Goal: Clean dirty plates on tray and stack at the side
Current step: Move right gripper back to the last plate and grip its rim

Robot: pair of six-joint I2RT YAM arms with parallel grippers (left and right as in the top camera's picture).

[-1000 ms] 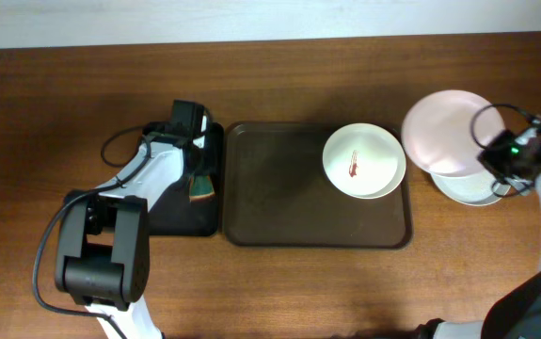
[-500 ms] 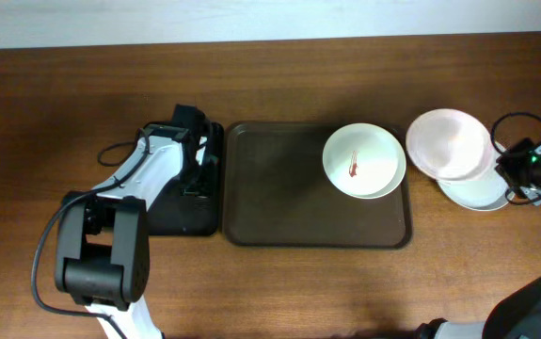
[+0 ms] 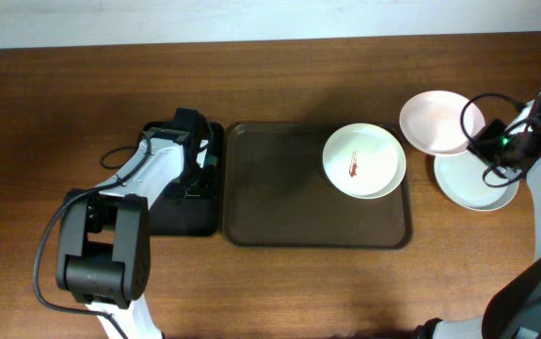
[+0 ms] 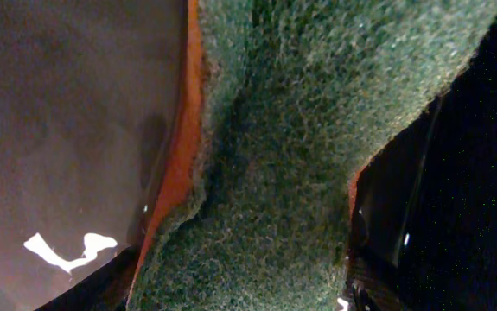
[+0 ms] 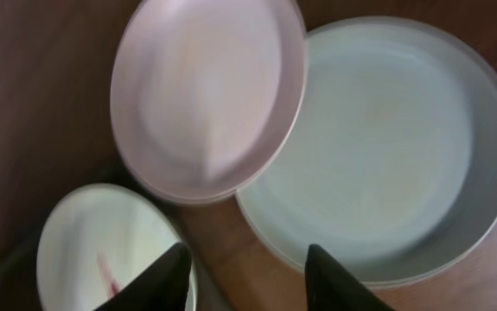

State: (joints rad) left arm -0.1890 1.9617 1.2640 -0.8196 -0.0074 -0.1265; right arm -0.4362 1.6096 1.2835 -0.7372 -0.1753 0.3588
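The sponge sticks up between the fingers of my left gripper toward the wrist, so I should open the fingers, put the sponge down flat in the black tray and pinch it in the middle.
A white plate with a red-brown streak sits at the right end of the dark brown tray; it also shows in the right wrist view as a streaked plate. On the bare tabletop to the right, a pinkish-white plate lies with its edge over a plain white plate. My right gripper hangs open above the gap between them, holding nothing. My left gripper is down in the black tray, open, with a green and orange sponge between its fingers.
The narrow black tray lies just left of the brown tray. A black cable loops on the table beside the left arm. The table's far edge meets a white wall.
My right gripper opened and let go of the pinkish plate, which now rests partly on the white plate. My left gripper lowered the sponge into the black tray and opened.
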